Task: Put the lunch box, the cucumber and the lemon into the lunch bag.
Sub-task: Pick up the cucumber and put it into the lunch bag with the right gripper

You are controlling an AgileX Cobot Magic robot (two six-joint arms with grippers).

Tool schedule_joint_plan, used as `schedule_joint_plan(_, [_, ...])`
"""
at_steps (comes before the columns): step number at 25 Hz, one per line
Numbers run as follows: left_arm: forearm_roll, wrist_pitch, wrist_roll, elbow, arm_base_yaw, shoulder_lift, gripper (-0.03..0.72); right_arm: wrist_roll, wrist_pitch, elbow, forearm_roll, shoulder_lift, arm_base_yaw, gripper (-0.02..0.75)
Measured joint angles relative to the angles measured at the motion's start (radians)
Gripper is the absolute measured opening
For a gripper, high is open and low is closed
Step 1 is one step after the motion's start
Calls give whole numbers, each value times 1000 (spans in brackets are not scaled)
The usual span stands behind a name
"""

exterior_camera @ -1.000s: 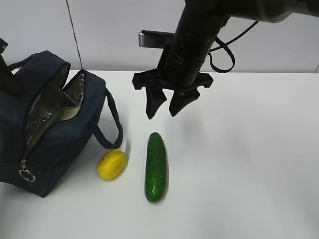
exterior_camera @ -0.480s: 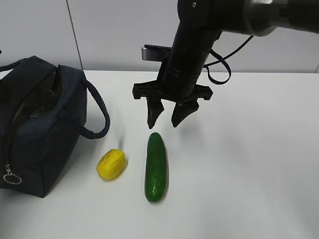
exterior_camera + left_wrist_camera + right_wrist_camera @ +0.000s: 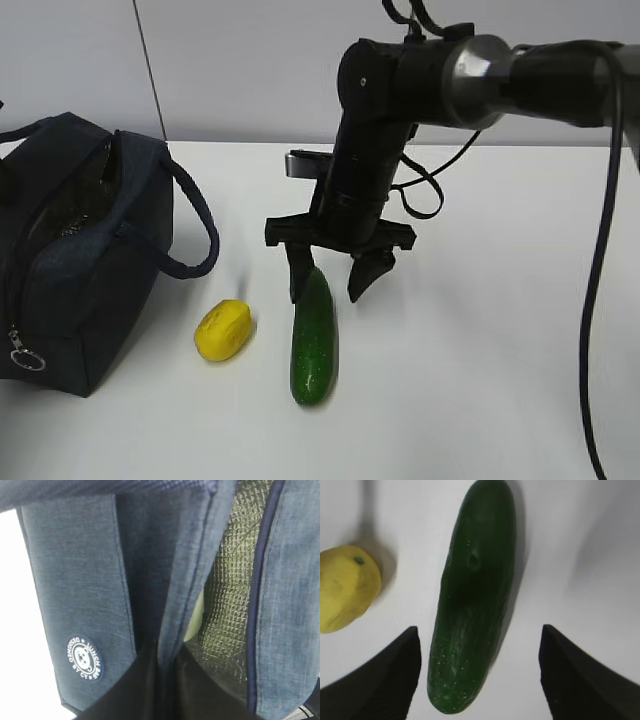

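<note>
I keep lowering my right gripper, its fingers straddling the narrow width [image 3: 465,652] and clear of the lemon, until they close around the cucumber's middle.
The navy lunch bag [image 3: 90,250] stands at the left, its top slit narrowly open. In the left wrist view my left gripper [image 3: 165,662] is shut on the fabric edge of the lunch bag [image 3: 80,580] beside the zipper. Inside, past the silver lining, a pale green sliver of the lunch box [image 3: 195,625] shows. The yellow lemon [image 3: 223,330] lies right of the bag, with the dark green cucumber [image 3: 313,340] beside it. My right gripper [image 3: 333,285] is open and low over the cucumber's middle, one finger on each side. The right wrist view shows the cucumber [image 3: 475,580] between the open fingers of that gripper [image 3: 480,630], with the lemon [image 3: 347,587] to the left.
The white table [image 3: 480,380] stretches right of the cucumber and toward the front. One loop handle [image 3: 195,215] of the bag hangs out toward the lemon. A grey wall runs behind the table.
The right gripper has come down from above the table and opened wider, now straddling the cucumber's middle. The bag's gaping top has drawn into a narrow slit and its handle has risen.
</note>
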Motion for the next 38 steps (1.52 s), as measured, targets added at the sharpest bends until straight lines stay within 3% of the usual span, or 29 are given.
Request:
schedule_joint_plan(11, [1, 0, 0, 0, 0, 0, 20, 4, -75, 0, 32, 44, 20, 550])
schedule_joint_plan(25, [2, 0, 0, 0, 0, 0, 20, 4, -57, -1, 25, 94, 20, 543])
schedule_joint_plan(34, [2, 0, 0, 0, 0, 0, 20, 4, -39, -1, 23, 99, 20, 391])
schedule_joint_plan(38, [2, 0, 0, 0, 0, 0, 20, 4, -22, -1, 22, 99, 20, 361])
